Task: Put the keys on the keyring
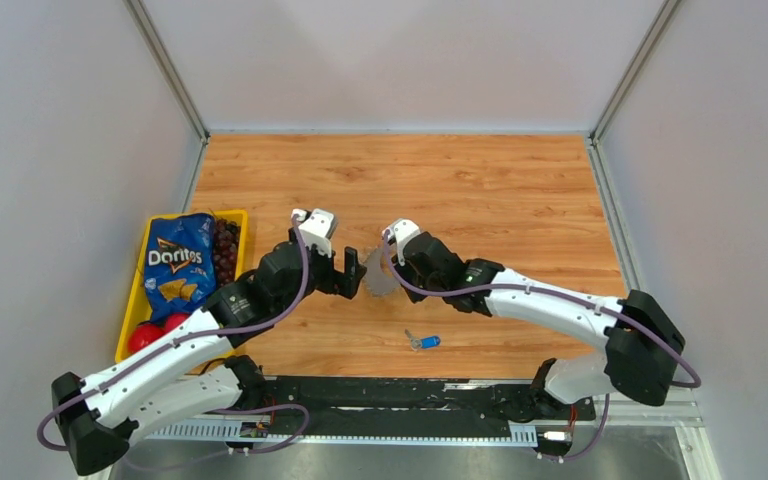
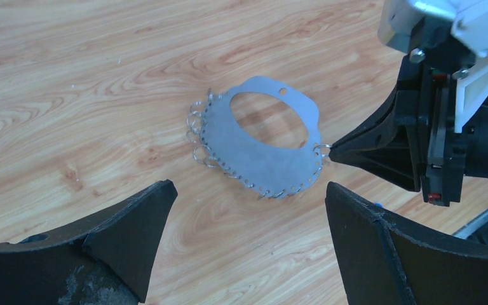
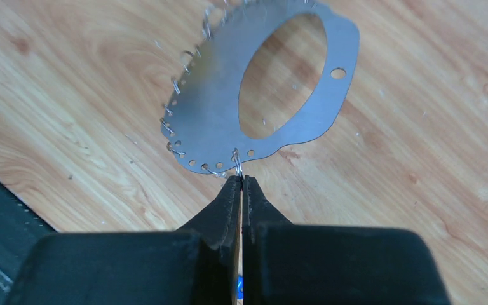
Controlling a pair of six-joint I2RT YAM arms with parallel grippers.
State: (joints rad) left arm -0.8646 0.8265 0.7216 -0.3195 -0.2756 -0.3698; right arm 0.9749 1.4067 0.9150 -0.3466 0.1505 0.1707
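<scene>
The robot's right gripper is holding the keyring by a wire ring (image 2: 321,150), which leaves the keyring's other wire rings free, so the left gripper should move closer until its fingertips are at the wire rings on the plate's (image 1: 378,278) edge.
The keyring (image 1: 378,279) is a flat silver plate with an oval opening and small wire rings fringing its rim. It also shows in the left wrist view (image 2: 260,152) and the right wrist view (image 3: 210,121). My right gripper (image 3: 241,181) is shut on one small wire ring at the plate's edge; its tip also shows in the top view (image 1: 388,264) and the left wrist view (image 2: 338,151). My left gripper (image 1: 352,272) is open and empty, its jaws spread just short of the plate (image 2: 248,210). The blue-headed key (image 1: 423,342) lies alone on the table, nearer the arm bases.
A yellow tray (image 1: 130,318) at the left holds a Doritos bag (image 1: 178,258), dark grapes (image 1: 226,250) and red fruit (image 1: 152,333). A black strip (image 1: 400,392) runs along the near table edge. Grey walls enclose the wooden table (image 1: 480,190).
</scene>
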